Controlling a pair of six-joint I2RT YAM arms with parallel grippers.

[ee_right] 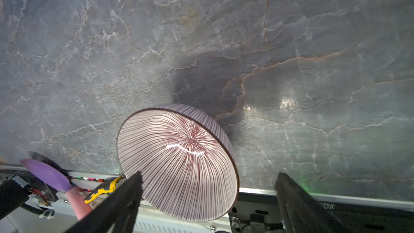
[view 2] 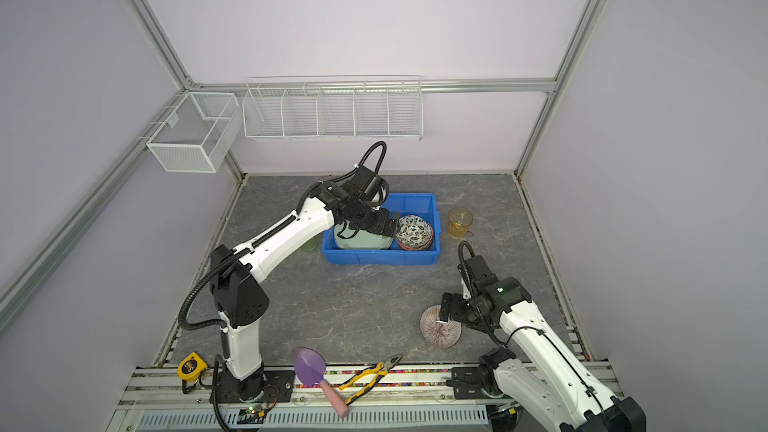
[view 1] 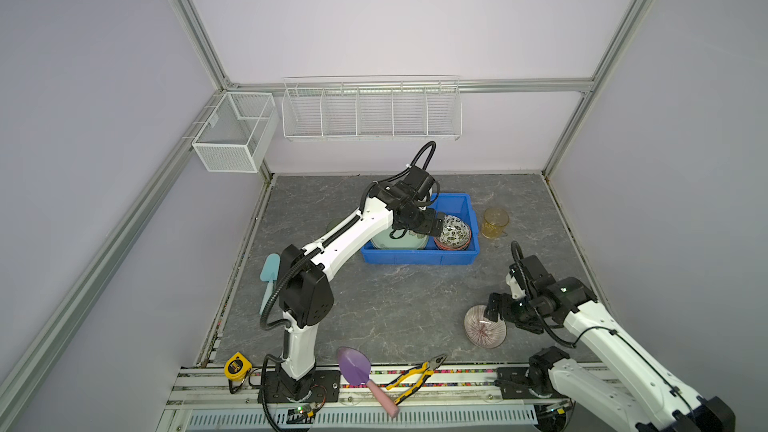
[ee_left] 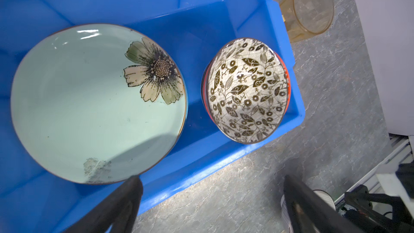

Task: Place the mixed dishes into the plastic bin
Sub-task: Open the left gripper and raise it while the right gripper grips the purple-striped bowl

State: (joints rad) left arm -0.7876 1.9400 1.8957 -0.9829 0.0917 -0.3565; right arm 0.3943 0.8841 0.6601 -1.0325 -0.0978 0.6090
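Observation:
The pink-striped bowl (view 1: 485,332) is next to the front bar, a long way from my left gripper, so next my right gripper grabs the bowl's rim (ee_right: 237,177) and passes the bowl over.
The blue plastic bin (view 1: 415,260) (view 2: 376,260) (ee_left: 201,7) stands at mid-table. Inside it a pale green flower plate (ee_left: 89,108) (view 1: 401,243) lies beside a leaf bowl (ee_left: 246,90) (view 1: 456,231) (view 2: 414,231) stacked on a red-rimmed dish. My left gripper (ee_left: 212,180) (view 1: 432,226) hovers open and empty over the bin, between plate and bowl. An amber tumbler (view 1: 495,222) (view 2: 460,222) (ee_left: 309,7) stands right of the bin. A green tumbler (view 2: 309,245) peeks out behind the left arm. My right gripper (ee_right: 208,175) (view 1: 496,305) is open over the pink-striped bowl (ee_right: 179,160) (view 1: 484,330) (view 2: 438,330), with part of the bowl's rim between its fingers.
A teal trowel (view 1: 269,280) lies at the left edge. A purple trowel (view 1: 357,367), yellow-handled pliers (view 1: 415,376) and a yellow tape measure (view 1: 237,365) sit along the front rail. White wire baskets (view 1: 372,112) (view 1: 235,130) hang on the back and left walls.

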